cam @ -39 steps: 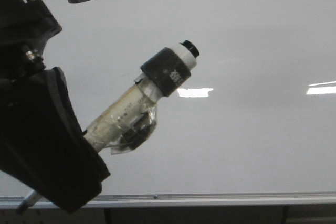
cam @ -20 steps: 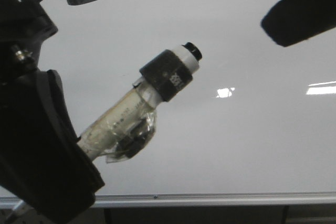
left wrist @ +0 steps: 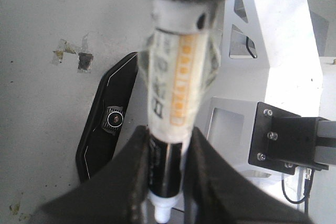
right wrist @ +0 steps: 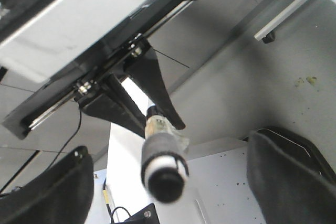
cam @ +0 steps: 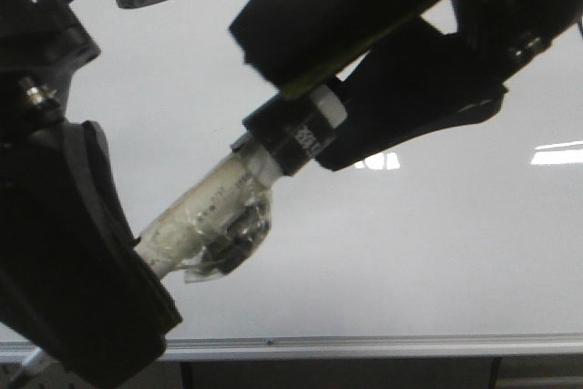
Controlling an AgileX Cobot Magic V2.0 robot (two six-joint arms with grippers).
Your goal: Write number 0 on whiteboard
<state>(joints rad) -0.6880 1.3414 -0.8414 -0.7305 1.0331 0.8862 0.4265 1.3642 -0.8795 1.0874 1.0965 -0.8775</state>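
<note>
Next, my right gripper takes the marker by its end with the cap (cam: 293, 131) before writing the 0, since my left gripper is clamping it by its writing end.
My left gripper (cam: 150, 257) is shut on a whiteboard marker (cam: 223, 198) wrapped in clear tape, holding it slanted up to the right in front of the whiteboard (cam: 437, 261). The marker's black-and-white capped end (cam: 301, 125) sits between the fingers of my open right gripper (cam: 314, 102), which do not touch it. In the left wrist view the jaws (left wrist: 168, 150) clamp the marker's black lower barrel (left wrist: 168, 166). In the right wrist view the cap (right wrist: 163, 169) points at the camera between the wide-apart fingers (right wrist: 289, 177). No number 0 shows on the board.
The board's silver edge rail (cam: 364, 345) runs along the bottom of the front view. Bright light reflections (cam: 557, 154) lie on the board at the right. The left arm's body (cam: 55, 225) fills the left side.
My right gripper has come in from the upper right and now straddles the marker's capped end. The left gripper and marker have barely moved.
</note>
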